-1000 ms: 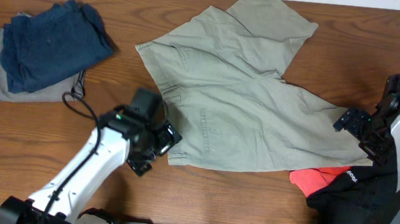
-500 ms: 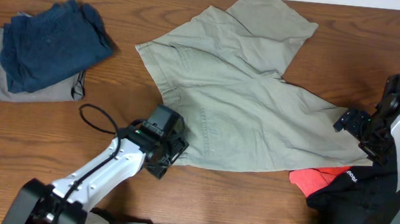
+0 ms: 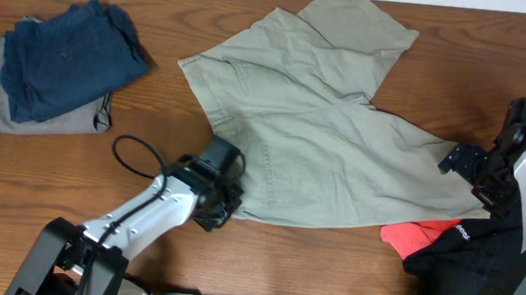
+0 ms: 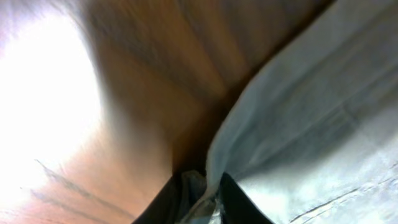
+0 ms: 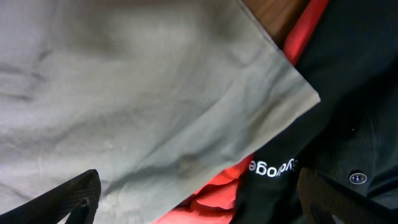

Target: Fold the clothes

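Observation:
Next, I pull the shorts clear with my left gripper before my right gripper takes the near hem corner (image 3: 484, 214), because the shorts' hem lies over the red and black garments (image 3: 457, 221).
The khaki-grey shorts (image 3: 321, 143) lie spread flat across the middle of the table, one leg toward the back and one toward the right. At their near-left waistband corner, my left gripper (image 3: 225, 201) is shut on the fabric edge. In the left wrist view the two dark fingers (image 4: 239, 202) pinch a fold of the shorts (image 4: 311, 124). My right gripper (image 3: 471, 175) hangs open above the right leg's hem corner (image 5: 273, 87), with nothing between its fingers (image 5: 81, 196).
A folded dark blue garment (image 3: 66, 54) lies on a grey one (image 3: 4, 110) at the back left. A red garment (image 3: 417, 237) and a black one with white lettering (image 3: 455, 246) are heaped at the front right, partly under the shorts' hem.
My left gripper slid right to the shorts' near-left corner and closed on the fabric. The right arm has stayed still.

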`<state>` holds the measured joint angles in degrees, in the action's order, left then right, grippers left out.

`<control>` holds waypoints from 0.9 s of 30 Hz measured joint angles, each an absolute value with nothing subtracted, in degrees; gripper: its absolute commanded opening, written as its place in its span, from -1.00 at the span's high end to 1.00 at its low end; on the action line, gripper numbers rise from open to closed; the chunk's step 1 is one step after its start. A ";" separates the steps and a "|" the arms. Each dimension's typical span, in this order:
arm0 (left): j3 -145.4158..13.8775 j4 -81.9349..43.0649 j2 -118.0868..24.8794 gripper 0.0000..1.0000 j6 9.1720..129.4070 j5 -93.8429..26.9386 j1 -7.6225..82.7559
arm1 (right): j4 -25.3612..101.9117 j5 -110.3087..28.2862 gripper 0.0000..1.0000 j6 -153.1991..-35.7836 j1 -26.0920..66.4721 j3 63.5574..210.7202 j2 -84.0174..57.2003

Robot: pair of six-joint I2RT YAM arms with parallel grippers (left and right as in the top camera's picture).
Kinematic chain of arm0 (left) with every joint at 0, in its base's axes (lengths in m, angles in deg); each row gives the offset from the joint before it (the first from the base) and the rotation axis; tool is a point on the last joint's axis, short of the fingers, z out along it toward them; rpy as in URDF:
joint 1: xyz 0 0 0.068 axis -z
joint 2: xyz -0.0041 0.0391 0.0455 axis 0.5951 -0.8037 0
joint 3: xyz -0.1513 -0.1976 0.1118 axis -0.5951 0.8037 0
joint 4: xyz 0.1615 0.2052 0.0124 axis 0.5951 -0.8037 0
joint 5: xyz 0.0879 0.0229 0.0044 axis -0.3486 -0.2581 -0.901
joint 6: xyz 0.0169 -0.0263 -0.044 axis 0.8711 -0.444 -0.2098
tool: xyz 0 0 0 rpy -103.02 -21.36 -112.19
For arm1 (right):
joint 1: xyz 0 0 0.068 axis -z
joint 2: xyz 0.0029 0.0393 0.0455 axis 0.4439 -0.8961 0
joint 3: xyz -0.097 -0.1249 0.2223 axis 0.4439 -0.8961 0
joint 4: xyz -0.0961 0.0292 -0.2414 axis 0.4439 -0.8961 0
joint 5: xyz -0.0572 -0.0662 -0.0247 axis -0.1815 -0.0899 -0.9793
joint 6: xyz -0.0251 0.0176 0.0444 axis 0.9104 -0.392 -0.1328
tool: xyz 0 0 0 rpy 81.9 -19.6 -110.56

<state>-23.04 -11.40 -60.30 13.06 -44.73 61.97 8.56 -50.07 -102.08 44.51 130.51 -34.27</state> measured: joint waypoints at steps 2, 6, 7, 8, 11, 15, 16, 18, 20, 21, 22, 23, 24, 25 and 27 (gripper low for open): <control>-23.00 -11.42 -60.30 0.85 16.04 -45.23 58.45 | 8.50 -49.20 -0.99 -100.98 44.51 130.48 -34.27; -23.00 -11.99 -59.12 0.88 23.34 -46.74 48.03 | 5.65 -44.89 -0.98 -97.86 44.31 130.46 -34.27; -23.00 -12.43 -58.55 0.88 24.62 -47.05 45.73 | 4.78 -44.19 -0.98 -97.44 44.09 130.42 -34.27; -23.00 -12.95 -58.02 0.88 25.61 -47.44 43.65 | 4.25 -43.43 -0.98 -97.25 43.68 130.37 -34.27; -23.00 -15.84 -56.65 0.88 29.08 -48.31 38.63 | 3.64 -40.02 -0.98 -96.57 41.05 129.81 -34.27; -23.00 -18.48 -56.54 0.88 32.06 -49.84 37.18 | 5.02 -33.81 -0.97 -95.98 36.35 126.94 -34.27; -22.97 -18.83 -56.54 0.88 32.52 -50.24 36.88 | 5.70 -32.28 -0.96 -95.93 34.71 125.72 -34.27; -23.00 -19.38 -56.54 0.87 33.26 -50.85 36.14 | 6.92 -30.49 -0.85 -95.82 32.20 123.84 -34.27; -23.00 -21.00 -56.54 0.88 33.70 -51.24 35.04 | 8.87 -29.55 -0.76 -96.39 29.62 121.70 -34.27; -22.97 -21.94 -56.54 0.88 33.80 -51.42 34.47 | 9.54 -29.31 -0.75 -97.00 28.44 120.69 -34.27; -22.97 -22.94 -56.54 0.87 33.87 -51.68 33.67 | 10.27 -29.02 -0.72 -97.60 27.50 119.64 -34.27; -22.97 -23.77 -56.54 0.88 33.94 -52.05 32.70 | 11.03 -28.94 -0.69 -97.99 26.78 118.64 -34.27; -22.97 -24.32 -56.54 0.87 34.02 -52.29 31.83 | 11.49 -28.85 -0.68 -98.14 26.23 117.81 -34.27; -22.97 -24.71 -56.54 0.88 34.09 -52.47 30.87 | 11.69 -28.83 -0.66 -98.25 25.67 117.06 -34.27; -22.97 -25.24 -56.54 0.88 35.05 -52.56 29.23 | 11.82 -28.72 -0.59 -98.40 24.68 116.12 -34.27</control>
